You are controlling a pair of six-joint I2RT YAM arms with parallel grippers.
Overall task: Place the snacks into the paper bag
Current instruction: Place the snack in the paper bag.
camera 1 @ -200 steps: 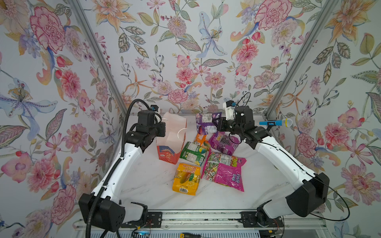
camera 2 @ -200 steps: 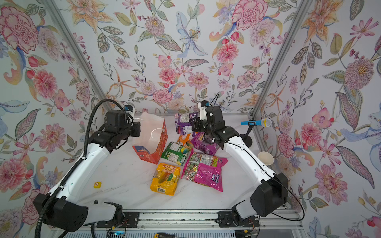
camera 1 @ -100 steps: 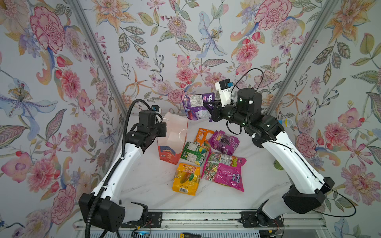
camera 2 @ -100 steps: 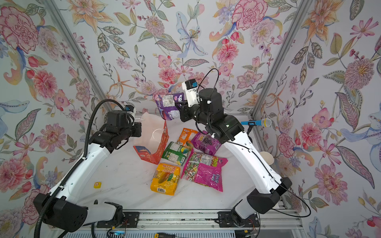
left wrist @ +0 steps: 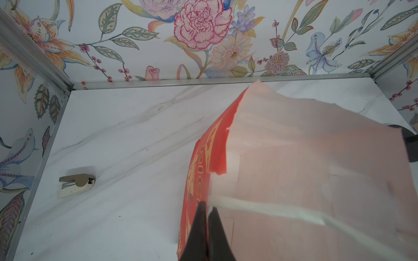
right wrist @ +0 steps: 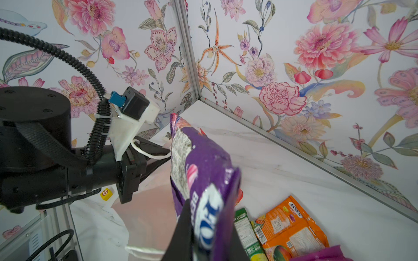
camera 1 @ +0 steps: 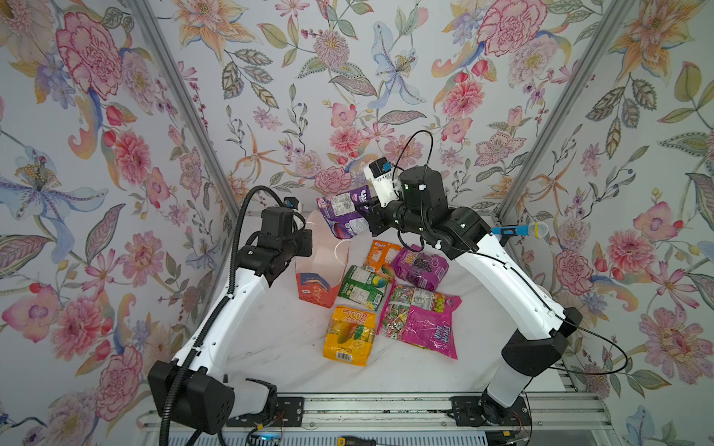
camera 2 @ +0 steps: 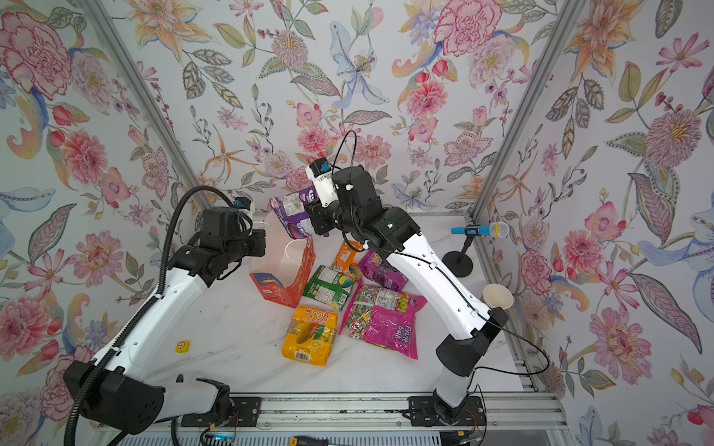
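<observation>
My right gripper is holding the purple packet, and the held purple packet's loose end (camera 2: 282,217) hangs over the bag's opening (camera 2: 285,247), so it should keep lowering it until that end is inside, then let go.
The red paper bag (camera 1: 313,286) (camera 2: 286,289) stands at the back left of the table, its mouth toward the camera. My left gripper (camera 1: 308,247) (left wrist: 207,206) is shut on the bag's (left wrist: 294,169) rim by the white cord handle. My right gripper (camera 1: 369,218) (right wrist: 208,226) is shut on a purple snack packet (camera 1: 344,214) (camera 2: 291,210) (right wrist: 203,169), which hangs tilted above the bag's mouth. Still on the table are an orange packet (camera 1: 380,255), another purple one (camera 1: 419,266), a green one (camera 1: 363,285), a yellow-orange one (camera 1: 349,334) and a magenta one (camera 1: 423,320).
A blue toy microphone (camera 2: 481,230) on a black stand is at the back right, with a paper cup (camera 2: 497,296) nearer. A small yellow cube (camera 2: 182,346) lies front left. A stapler (left wrist: 75,184) sits by the left wall.
My right arm has lifted the purple packet off the back of the table and carried it left and up over the bag's mouth. The left arm has held still.
</observation>
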